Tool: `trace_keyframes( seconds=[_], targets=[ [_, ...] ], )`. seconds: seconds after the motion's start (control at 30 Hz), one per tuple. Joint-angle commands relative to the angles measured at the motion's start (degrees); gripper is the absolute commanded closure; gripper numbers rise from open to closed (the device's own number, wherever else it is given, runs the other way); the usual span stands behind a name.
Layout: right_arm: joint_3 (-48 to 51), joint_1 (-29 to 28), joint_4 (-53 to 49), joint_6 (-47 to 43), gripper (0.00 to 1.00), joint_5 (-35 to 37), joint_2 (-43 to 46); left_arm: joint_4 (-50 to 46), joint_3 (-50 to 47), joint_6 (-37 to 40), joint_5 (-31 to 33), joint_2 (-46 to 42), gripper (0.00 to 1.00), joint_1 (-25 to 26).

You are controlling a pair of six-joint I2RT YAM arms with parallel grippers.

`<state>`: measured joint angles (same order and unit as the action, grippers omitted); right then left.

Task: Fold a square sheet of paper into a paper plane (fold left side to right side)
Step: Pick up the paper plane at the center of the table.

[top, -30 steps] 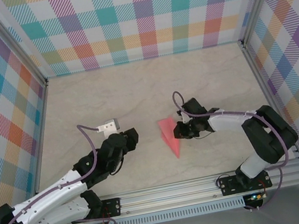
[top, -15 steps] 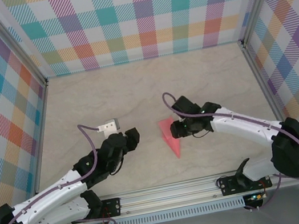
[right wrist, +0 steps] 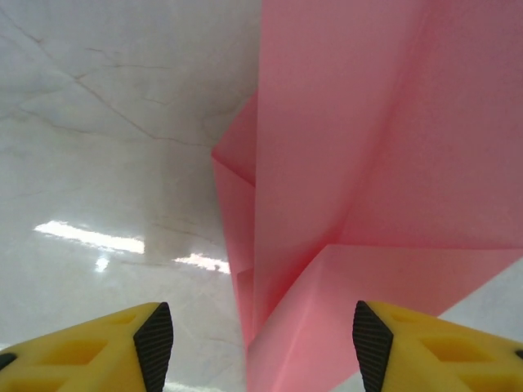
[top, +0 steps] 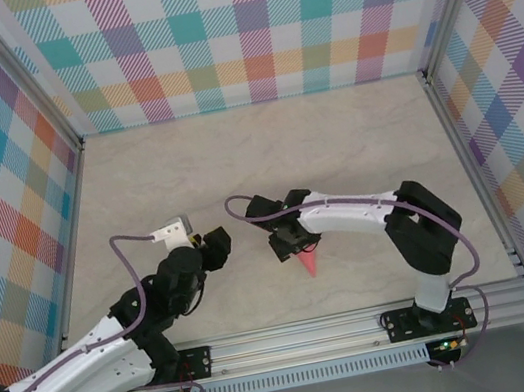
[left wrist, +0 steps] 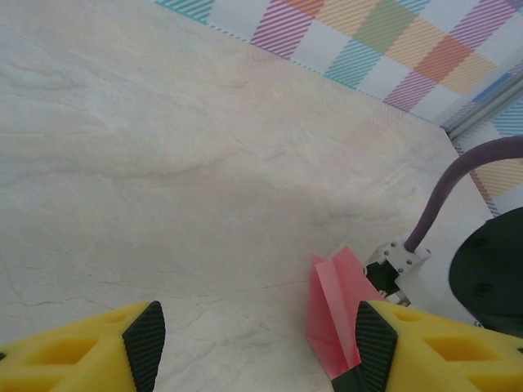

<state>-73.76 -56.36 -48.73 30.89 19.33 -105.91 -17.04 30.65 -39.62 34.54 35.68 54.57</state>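
Observation:
My right gripper is to line up with the plane's middle fold (right wrist: 319, 122), which leans over one wing, and pinch the fold's nose half (right wrist: 274, 282) upright before moving the plane.
The paper plane (top: 309, 265) is a folded salmon-pink dart lying on the table; from above, just its pointed tip pokes out below my right gripper (top: 287, 243), which hovers over it. In the right wrist view the pink folds (right wrist: 368, 163) spread under and between the open fingers (right wrist: 154, 339), with neither pad touching them. My left gripper (top: 218, 243) stands open a short way left of the plane. In its wrist view the plane (left wrist: 335, 310) lies just inside the right fingertip (left wrist: 372, 347), and the rest of the space between the pads holds only bare table.
The marble-look table (top: 235, 160) is bounded by checked walls at the back and both sides. An aluminium rail (top: 366, 325) runs along the near edge. My right arm's wrist and purple cable (left wrist: 458, 188) sit close beside the left gripper.
My right gripper has opened and swung left over the plane, now covering most of it. The left arm has drawn back slightly toward the near left and opened a little wider.

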Motion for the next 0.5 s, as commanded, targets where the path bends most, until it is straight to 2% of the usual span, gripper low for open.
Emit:
trace_keyframes(
  seconds=[0.0, 0.23, 0.47],
  targets=[
    [-2.93, -0.75, -5.18, 1.10, 0.38, 3.67, -2.82, -4.01, -0.99, -0.10, 3.57, -2.89, 0.34, -0.50],
    [-4.64, -1.23, -6.36, 0.44, 0.40, 4.67, -6.01, -4.69, -1.61, -0.07, 4.30, -4.67, 0.34, -0.51],
    [-4.83, -1.17, -7.84, 0.70, 0.55, 6.86, -6.88, -4.41, -1.47, -0.11, 4.02, -4.13, 0.33, -0.50]
  ],
)
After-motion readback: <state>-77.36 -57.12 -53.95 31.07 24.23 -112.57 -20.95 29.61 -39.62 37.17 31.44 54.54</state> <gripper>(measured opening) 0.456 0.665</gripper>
